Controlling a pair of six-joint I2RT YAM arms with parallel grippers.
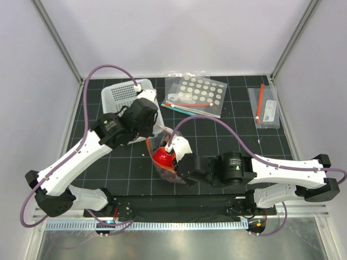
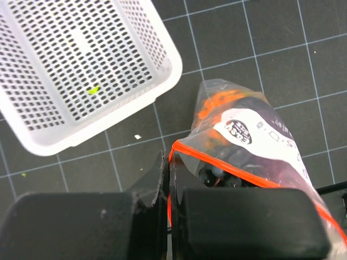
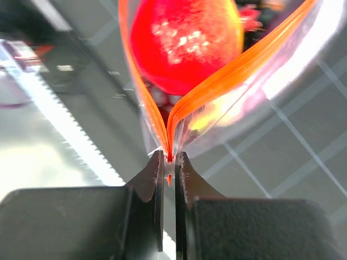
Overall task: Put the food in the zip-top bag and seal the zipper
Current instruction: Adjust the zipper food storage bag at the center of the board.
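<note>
My left gripper should lower the zipper's far end that it is holding, open and move to the zipper (image 3: 171, 138) beside my right gripper, because the apple (image 1: 163, 157) is spreading the sides of the zipper.
The zip-top bag (image 1: 165, 162) hangs between my two grippers at the table's middle. The red-yellow apple (image 1: 162, 157) sits in its open mouth. My left gripper (image 1: 154, 130) is shut on one end of the red-orange zipper (image 2: 227, 165). The bag (image 2: 255, 135) there shows dark grapes (image 2: 217, 176) and the orange pineapple (image 2: 222, 100) inside. My right gripper (image 1: 176, 162) is shut on the other zipper end (image 3: 169, 157). In the right wrist view the two strips (image 3: 227, 76) spread apart around the apple (image 3: 184, 43).
A white perforated basket (image 1: 122, 95) stands at the back left, close to my left gripper, and also shows in the left wrist view (image 2: 81, 70). A clear bag with white dots (image 1: 198, 95) lies at the back middle. A small labelled bag (image 1: 265, 108) lies at the back right.
</note>
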